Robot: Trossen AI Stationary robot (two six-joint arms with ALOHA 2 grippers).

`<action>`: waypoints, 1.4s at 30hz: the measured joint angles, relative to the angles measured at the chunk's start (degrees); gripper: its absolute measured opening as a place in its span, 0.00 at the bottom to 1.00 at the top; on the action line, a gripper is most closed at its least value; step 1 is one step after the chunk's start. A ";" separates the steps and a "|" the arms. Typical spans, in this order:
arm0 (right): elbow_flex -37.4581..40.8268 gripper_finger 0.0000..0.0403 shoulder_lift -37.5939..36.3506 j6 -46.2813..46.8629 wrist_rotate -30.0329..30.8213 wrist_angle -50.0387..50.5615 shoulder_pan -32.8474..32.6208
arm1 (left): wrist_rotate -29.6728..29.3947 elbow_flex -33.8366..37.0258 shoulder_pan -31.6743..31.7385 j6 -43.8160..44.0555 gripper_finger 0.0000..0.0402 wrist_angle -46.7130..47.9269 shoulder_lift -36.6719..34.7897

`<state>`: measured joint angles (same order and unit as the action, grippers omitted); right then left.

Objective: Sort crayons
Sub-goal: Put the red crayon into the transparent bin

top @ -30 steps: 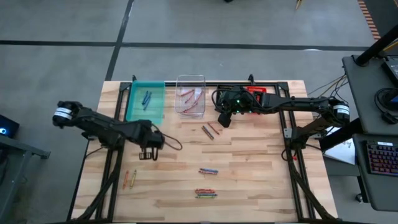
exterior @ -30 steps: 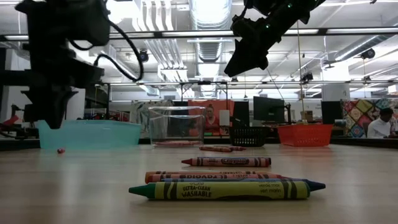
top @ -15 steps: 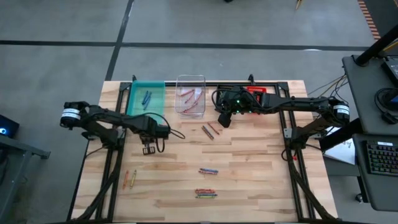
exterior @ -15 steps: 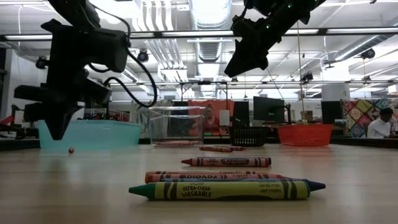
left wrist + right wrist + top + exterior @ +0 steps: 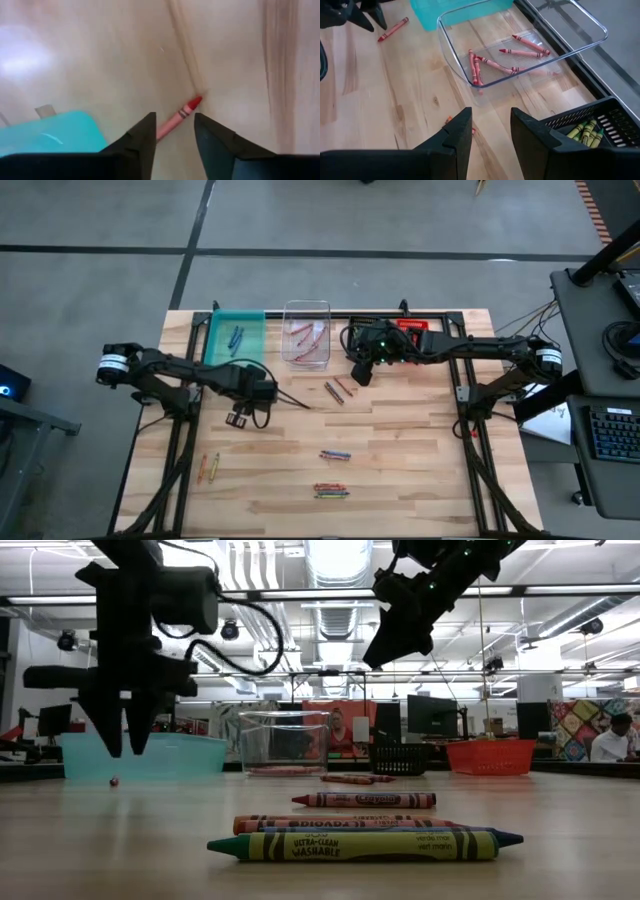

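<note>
Next, I lift the red crayon (image 5: 393, 29) with my left gripper and hand it over for the clear bin (image 5: 306, 337), because the crayon lies next to the teal bin, far from my right gripper.
A red crayon (image 5: 187, 107) lies flat on the wooden table beside the teal bin (image 5: 235, 340). My left gripper (image 5: 174, 118) hangs straight above it, pointing down and open, its tips (image 5: 125, 745) a little clear of the table and of the crayon's end (image 5: 113, 781). More crayons lie loose in small groups (image 5: 335, 392), (image 5: 335, 454), (image 5: 331, 491), (image 5: 208, 468). My right gripper (image 5: 491, 116) waits open in the air near the clear bin (image 5: 520, 50).
The teal bin holds blue crayons and the clear bin (image 5: 307, 335) holds red ones. A black basket (image 5: 585, 125) with yellow and green crayons and a red bin (image 5: 490, 755) stand at the far right. Bare wood lies between the crayon groups.
My left gripper has moved toward the table's right edge and sunk slightly. It has rolled about its downward axis and opened from shut. The red crayon below it has slid a little to the right on the table.
</note>
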<state>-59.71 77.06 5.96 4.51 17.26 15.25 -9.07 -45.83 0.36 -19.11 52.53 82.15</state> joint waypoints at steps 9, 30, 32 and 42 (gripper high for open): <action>1.05 0.31 0.00 0.62 -0.01 0.00 0.00 | -0.73 3.57 0.00 -2.89 0.40 -0.65 0.00; 1.12 0.31 0.00 1.95 -0.04 0.02 -0.76 | -4.57 9.69 -0.25 -3.46 0.03 -10.65 0.01; 1.12 0.31 0.00 1.92 -0.07 0.01 -0.79 | -5.46 8.71 -0.20 -1.78 0.02 -11.40 0.14; 2.16 0.31 -0.02 0.48 -0.68 -0.03 -4.52 | -4.49 5.23 -0.26 1.86 0.00 -26.20 -4.72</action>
<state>-57.55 77.03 6.44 3.84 17.23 10.72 -13.56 -40.59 0.10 -17.25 26.33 77.43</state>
